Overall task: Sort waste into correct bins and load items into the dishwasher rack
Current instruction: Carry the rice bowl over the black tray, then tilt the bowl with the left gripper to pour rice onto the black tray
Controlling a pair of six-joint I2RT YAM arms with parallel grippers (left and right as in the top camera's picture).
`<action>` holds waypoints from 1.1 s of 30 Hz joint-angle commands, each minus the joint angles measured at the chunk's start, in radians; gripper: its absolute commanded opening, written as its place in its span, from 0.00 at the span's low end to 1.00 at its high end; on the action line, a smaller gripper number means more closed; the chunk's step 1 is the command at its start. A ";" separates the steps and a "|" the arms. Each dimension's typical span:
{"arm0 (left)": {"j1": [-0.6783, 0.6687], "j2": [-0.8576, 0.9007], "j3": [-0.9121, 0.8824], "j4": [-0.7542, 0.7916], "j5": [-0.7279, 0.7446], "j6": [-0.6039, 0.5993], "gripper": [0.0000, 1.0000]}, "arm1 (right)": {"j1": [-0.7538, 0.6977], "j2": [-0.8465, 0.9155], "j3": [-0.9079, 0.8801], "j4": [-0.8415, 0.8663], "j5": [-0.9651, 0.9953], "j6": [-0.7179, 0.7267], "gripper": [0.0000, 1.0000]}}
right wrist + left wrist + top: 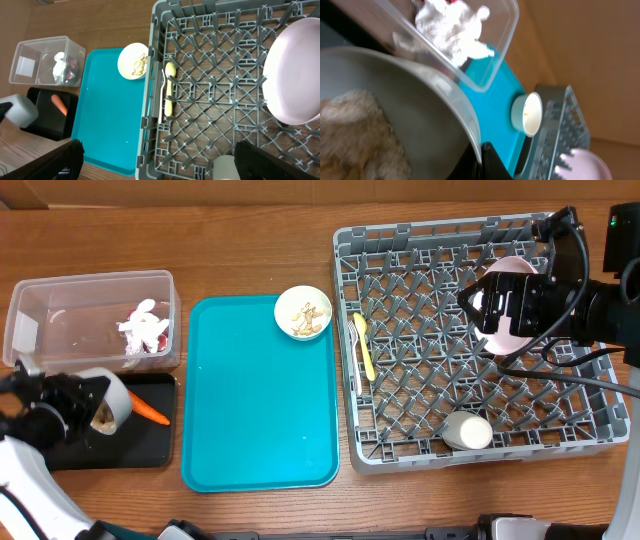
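Observation:
The robot's left gripper should tilt the small white bowl further and empty it onto the black tray (122,442) before racking it, because beige scraps (103,418) are still inside the tilted bowl.
My left gripper (75,402) is shut on the rim of a small white bowl (112,402), tilted over the black tray (150,445). The wrist view shows my fingers (482,152) pinching the rim, with beige scraps (355,132) inside. An orange carrot (150,414) lies on the black tray. The clear tub (60,300) holds crumpled white paper (140,325) and a red wrapper. A second bowl (303,312) with nut scraps sits on the teal tray (260,410). The pinkish plate (512,267) stands in the grey rack (400,240). My right gripper (478,305) hovers over the rack, open and empty (170,162).
A pale yellow utensil (364,346) lies in the rack's left side. A white cup-like dish (467,430) lies in the rack's front row. The plate also shows in the right wrist view (295,75). A cardboard wall runs behind the table.

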 commanded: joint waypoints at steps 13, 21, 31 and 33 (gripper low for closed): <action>0.309 -0.005 -0.410 0.497 0.582 0.176 0.04 | 0.005 -0.002 0.003 0.005 0.003 0.001 1.00; 0.325 0.010 -0.438 0.544 0.698 0.260 0.04 | 0.005 -0.002 0.003 0.005 0.003 0.001 1.00; 0.323 0.010 -0.445 0.545 0.699 0.307 0.04 | 0.005 -0.002 0.003 0.005 0.003 0.001 1.00; 0.324 0.010 -0.445 0.542 0.697 0.306 0.04 | 0.005 -0.002 0.003 0.005 0.003 0.001 1.00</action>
